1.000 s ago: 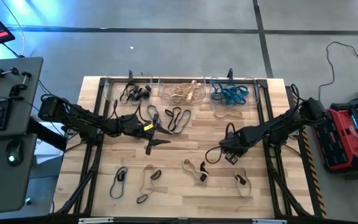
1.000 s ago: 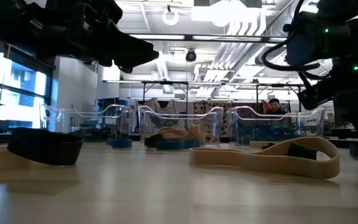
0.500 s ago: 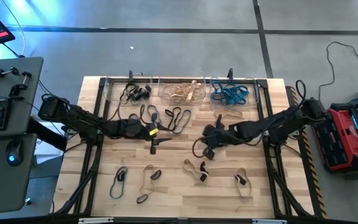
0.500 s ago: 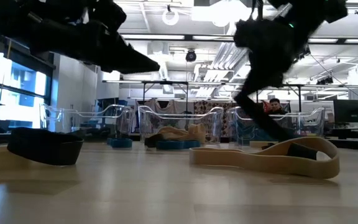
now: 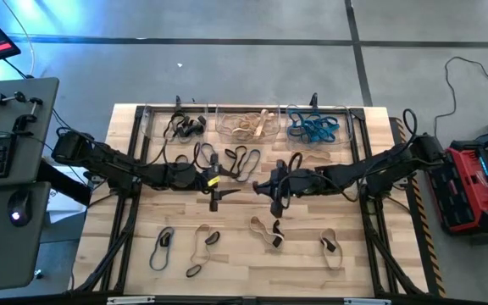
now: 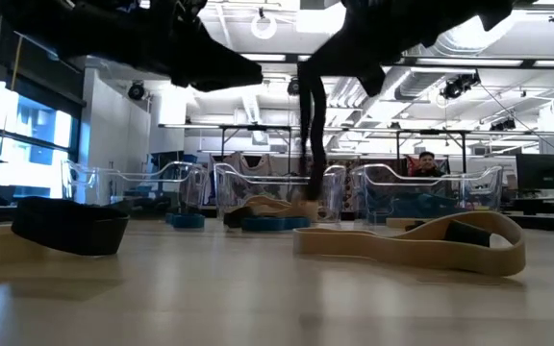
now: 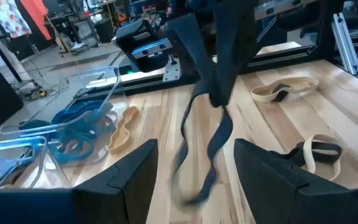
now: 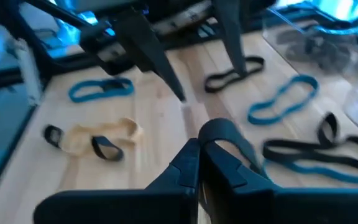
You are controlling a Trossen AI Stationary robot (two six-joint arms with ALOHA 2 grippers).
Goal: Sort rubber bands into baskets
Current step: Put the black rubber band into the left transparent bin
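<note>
Next, my left gripper moves in and grabs the band's upper part (image 7: 224, 121), because the black band hangs from my right gripper, far from the basket of black bands (image 5: 188, 126).
My right gripper (image 5: 274, 185) is over the middle of the table, shut on a long black rubber band (image 6: 312, 125) that hangs below it. My left gripper (image 5: 220, 191) stands open just to its left with nothing between its fingers; in the left wrist view the hanging band (image 7: 211, 134) shows beyond them. Three clear baskets stand along the far edge: the left one (image 5: 153, 125) holds black bands, the middle one (image 5: 227, 125) tan ones, the right one (image 5: 339, 129) blue ones. More black bands (image 5: 241, 159) lie flat before the baskets. My right gripper pinches the black band's upper end (image 8: 224, 132) between its two shut fingertips. The fingers come from the table's right side, nearly level and slanting a little down. The band hangs slack below them, and its lower end (image 5: 275, 209) seems clear of the table.
Tan and black bands lie loose on the near half of the table (image 5: 265, 230), (image 5: 329, 251), (image 5: 205, 243), (image 5: 163, 244). One tan band (image 5: 312, 155) lies before the right basket. A person (image 6: 426, 163) sits in the room beyond the table.
My right gripper has risen from the table and gone toward the table's left, tipping from pointing down to nearly level. The black band has come up with it and now hangs free. My left gripper has edged slightly toward the right gripper.
</note>
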